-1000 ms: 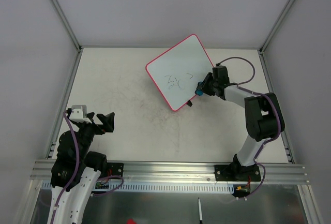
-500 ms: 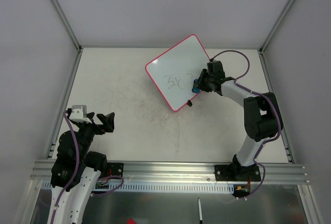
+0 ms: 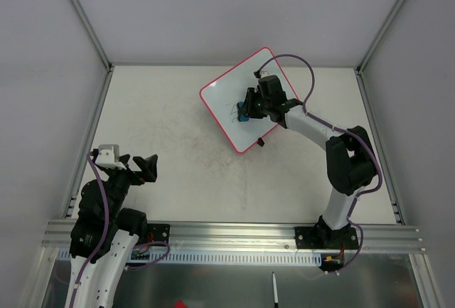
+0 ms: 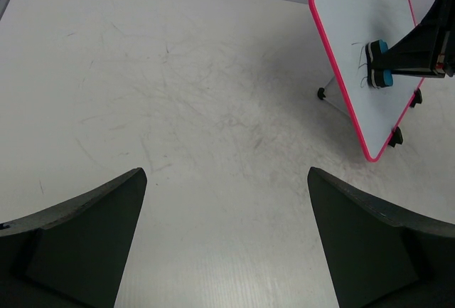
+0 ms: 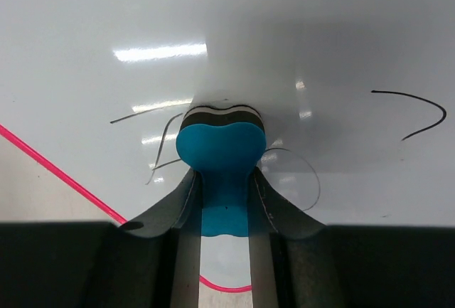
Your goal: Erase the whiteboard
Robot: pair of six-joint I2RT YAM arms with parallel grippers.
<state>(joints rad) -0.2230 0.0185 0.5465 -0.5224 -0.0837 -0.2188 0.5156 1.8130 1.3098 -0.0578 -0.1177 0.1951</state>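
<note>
Black pen strokes are still there between the eraser and the whiteboard's pink-red rim, so the robot's right gripper should wipe the eraser back over them toward that rim.
The whiteboard, white with a pink-red rim, stands tilted on small black feet at the back middle of the table; it also shows in the left wrist view and fills the right wrist view. My right gripper is shut on the blue bone-shaped eraser and presses its felt end against the board among thin black pen strokes. The eraser also shows in the left wrist view. My left gripper is open and empty, low at the near left, far from the board.
The table is white and scuffed, walled on three sides. An aluminium rail runs along the near edge with both arm bases on it. A pen lies below the rail.
My right gripper has slid the eraser leftward across the board, from its right edge over the writing. Most of the marks are still there. The left arm has not moved.
</note>
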